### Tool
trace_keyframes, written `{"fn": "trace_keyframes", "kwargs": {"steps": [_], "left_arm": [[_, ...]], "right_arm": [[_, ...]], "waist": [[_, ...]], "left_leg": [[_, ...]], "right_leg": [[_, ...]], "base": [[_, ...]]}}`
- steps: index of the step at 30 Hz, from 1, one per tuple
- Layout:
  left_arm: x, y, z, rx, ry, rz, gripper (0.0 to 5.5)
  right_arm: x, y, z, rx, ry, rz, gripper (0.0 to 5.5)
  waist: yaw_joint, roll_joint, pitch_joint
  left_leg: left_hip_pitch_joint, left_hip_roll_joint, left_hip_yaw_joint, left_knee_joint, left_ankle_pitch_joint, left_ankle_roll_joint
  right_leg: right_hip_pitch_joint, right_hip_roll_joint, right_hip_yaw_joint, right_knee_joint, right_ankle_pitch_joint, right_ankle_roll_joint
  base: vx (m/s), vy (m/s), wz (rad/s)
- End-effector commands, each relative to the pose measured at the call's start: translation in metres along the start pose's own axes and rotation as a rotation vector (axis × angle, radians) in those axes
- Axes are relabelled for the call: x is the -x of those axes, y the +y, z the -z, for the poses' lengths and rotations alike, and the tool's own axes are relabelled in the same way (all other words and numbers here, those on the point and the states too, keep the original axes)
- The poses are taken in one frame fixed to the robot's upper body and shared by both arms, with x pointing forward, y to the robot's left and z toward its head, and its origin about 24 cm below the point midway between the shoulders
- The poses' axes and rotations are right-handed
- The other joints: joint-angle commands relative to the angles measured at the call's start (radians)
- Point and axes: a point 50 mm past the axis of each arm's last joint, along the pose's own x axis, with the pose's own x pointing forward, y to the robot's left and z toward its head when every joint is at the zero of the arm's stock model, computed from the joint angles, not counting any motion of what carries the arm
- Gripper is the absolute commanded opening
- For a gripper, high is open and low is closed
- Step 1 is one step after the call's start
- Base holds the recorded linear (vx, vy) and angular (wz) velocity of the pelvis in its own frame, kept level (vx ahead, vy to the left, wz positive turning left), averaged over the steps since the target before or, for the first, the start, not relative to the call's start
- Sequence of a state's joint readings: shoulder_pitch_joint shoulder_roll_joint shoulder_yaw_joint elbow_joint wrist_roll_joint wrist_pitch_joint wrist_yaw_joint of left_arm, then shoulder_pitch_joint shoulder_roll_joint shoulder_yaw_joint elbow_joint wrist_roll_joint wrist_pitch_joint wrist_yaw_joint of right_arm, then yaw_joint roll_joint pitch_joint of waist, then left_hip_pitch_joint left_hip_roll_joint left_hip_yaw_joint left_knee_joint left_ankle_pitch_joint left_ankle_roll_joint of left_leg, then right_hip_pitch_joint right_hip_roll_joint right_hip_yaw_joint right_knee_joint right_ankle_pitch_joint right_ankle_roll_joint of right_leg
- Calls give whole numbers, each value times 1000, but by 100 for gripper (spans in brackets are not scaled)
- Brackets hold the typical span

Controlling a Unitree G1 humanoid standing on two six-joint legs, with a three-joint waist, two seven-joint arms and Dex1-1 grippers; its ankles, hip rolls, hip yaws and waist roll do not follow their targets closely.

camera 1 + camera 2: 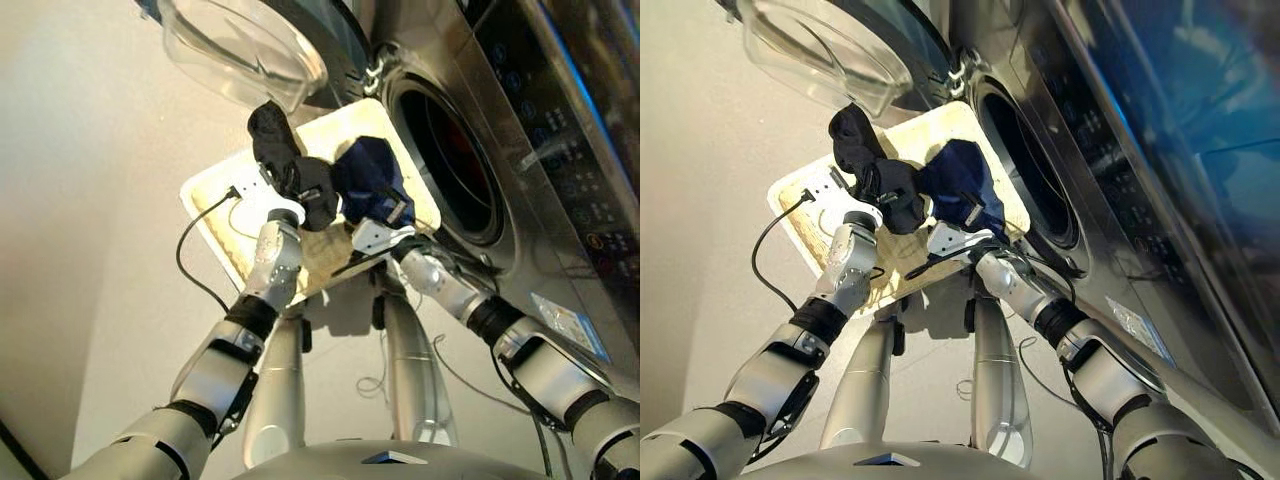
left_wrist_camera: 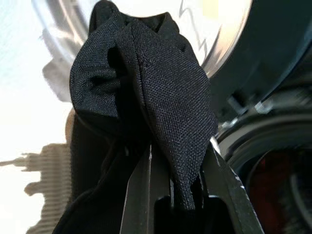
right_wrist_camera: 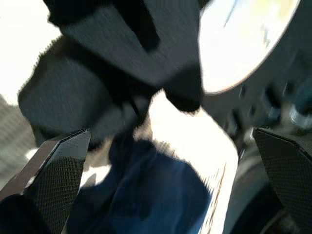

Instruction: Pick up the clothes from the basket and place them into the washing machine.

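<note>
Cream basket shows (image 3: 168,129) between the two garments. I expect the navy garment (image 1: 374,182) to stay back in the basket when I take the black garment to the drum.
My left gripper (image 1: 305,187) is shut on the black garment (image 1: 278,145), which hangs bunched above the far part of the cream basket (image 1: 207,196). In the left wrist view the black cloth (image 2: 146,87) is pinched between both fingers (image 2: 141,190). A navy garment (image 1: 370,176) lies in the basket's right half. My right gripper (image 1: 390,212) hovers open just over the navy cloth (image 3: 146,195), nothing between its fingers (image 3: 63,165). The washing machine (image 1: 545,150) stands right of the basket, its drum hole (image 1: 450,160) open. A reddish patch (image 2: 273,180) shows inside the drum.
The clear glass door (image 1: 240,50) is swung open above the basket's far edge, close to the black garment. A black cable (image 1: 190,255) loops from my left wrist over the floor. The machine's control panel (image 1: 570,190) runs along the right.
</note>
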State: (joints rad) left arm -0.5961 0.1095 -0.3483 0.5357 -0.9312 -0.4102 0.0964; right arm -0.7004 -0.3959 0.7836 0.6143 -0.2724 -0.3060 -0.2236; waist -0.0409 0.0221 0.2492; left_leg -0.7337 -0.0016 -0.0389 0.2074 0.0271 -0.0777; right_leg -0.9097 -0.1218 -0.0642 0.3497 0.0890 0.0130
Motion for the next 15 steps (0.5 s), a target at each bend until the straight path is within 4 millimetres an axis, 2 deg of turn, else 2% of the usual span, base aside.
{"fn": "trace_keyframes", "kwargs": {"steps": [1,7,12,14,15], "left_arm": [[2,-28,-14,119,-103,130,0],[11,-47,-8,205,-59,224,0],[16,-59,-5,268,-29,270,0],[20,-63,-7,294,-26,297,0],[22,-63,-8,294,-26,307,0]], "right_arm": [[-15,0,-23,25,-98,23,550],[-34,-6,-41,35,-143,45,550],[-46,-8,-47,65,-131,71,550],[-48,-8,-45,65,-103,90,0],[-49,-11,-44,68,-96,107,0]], "waist": [[2,62,-47],[33,83,-55],[50,94,-59],[57,98,-60],[60,101,-60]], "left_leg": [[-72,-19,18,-5,75,20],[-71,-25,10,-7,84,21],[-76,-30,7,-3,88,22],[-80,-32,6,0,89,23],[-83,-33,5,3,89,24]], "right_leg": [[24,19,-23,-102,96,65],[26,16,-24,-100,99,67],[22,16,-21,-95,100,66],[19,16,-19,-92,100,66],[17,16,-18,-91,100,65]], "base": [[0,0,0],[0,0,0],[0,0,0],[0,0,0],[0,0,0]]}}
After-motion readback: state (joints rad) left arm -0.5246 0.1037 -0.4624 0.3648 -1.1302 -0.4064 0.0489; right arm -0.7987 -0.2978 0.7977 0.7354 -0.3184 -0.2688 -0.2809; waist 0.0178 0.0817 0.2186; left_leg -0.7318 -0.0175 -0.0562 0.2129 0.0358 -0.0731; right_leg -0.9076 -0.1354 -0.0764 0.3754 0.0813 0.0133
